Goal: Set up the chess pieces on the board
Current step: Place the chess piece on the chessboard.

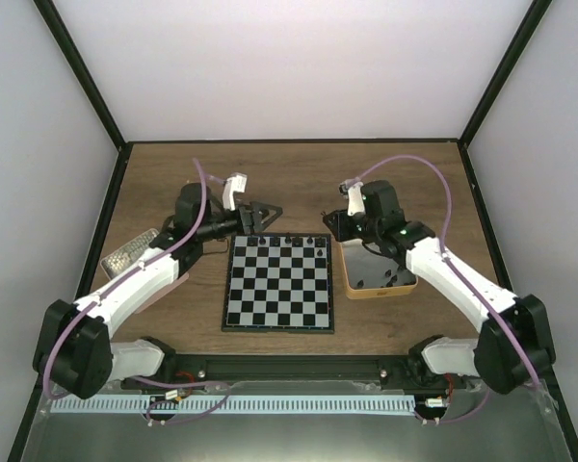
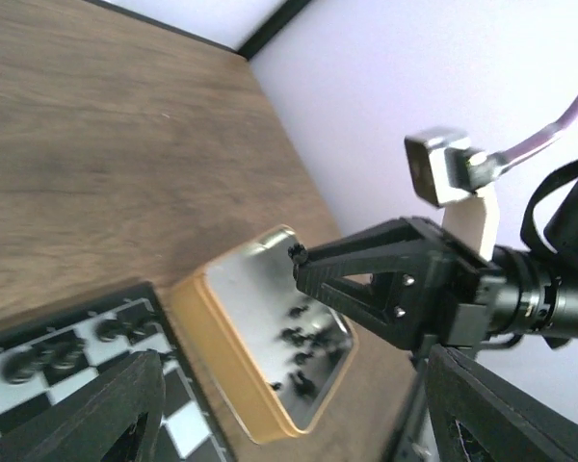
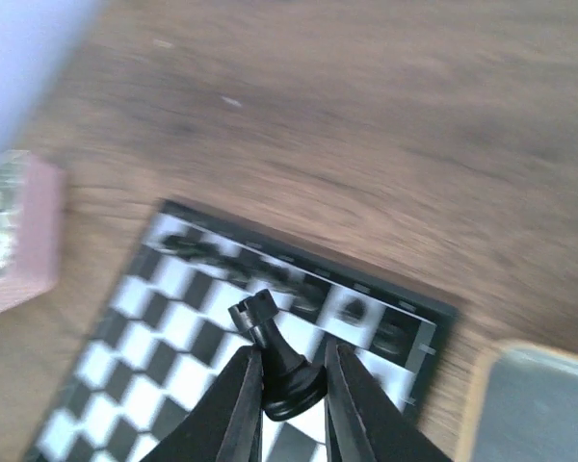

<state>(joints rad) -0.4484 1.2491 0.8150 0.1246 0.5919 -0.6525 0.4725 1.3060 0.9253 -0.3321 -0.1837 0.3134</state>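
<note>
My right gripper is holding the black rook [image 3: 294, 390] by its base, so next my left gripper grips the rook's top [image 3: 254, 310] and sets the rook upright on the empty far corner of the board.
The board [image 1: 277, 286] lies in the middle of the table, with several black chess pieces [image 1: 270, 238] standing along its far row. My right gripper [image 1: 330, 223] is shut on a black rook [image 3: 281, 354] by its base, held tilted above the board's [image 3: 173, 346] far right part. My left gripper [image 1: 258, 214] hovers over the board's far left edge, open and empty. In the left wrist view its fingers [image 2: 125, 409] stand wide apart. That view shows the right gripper [image 2: 299, 255] with the rook at its tip.
A tan-sided tin [image 1: 378, 271] holding several loose black pieces [image 2: 303, 346] sits right of the board. It also shows in the right wrist view [image 3: 535, 404]. A pink tray [image 3: 24, 236] of light chess pieces lies left of the board, under my left arm.
</note>
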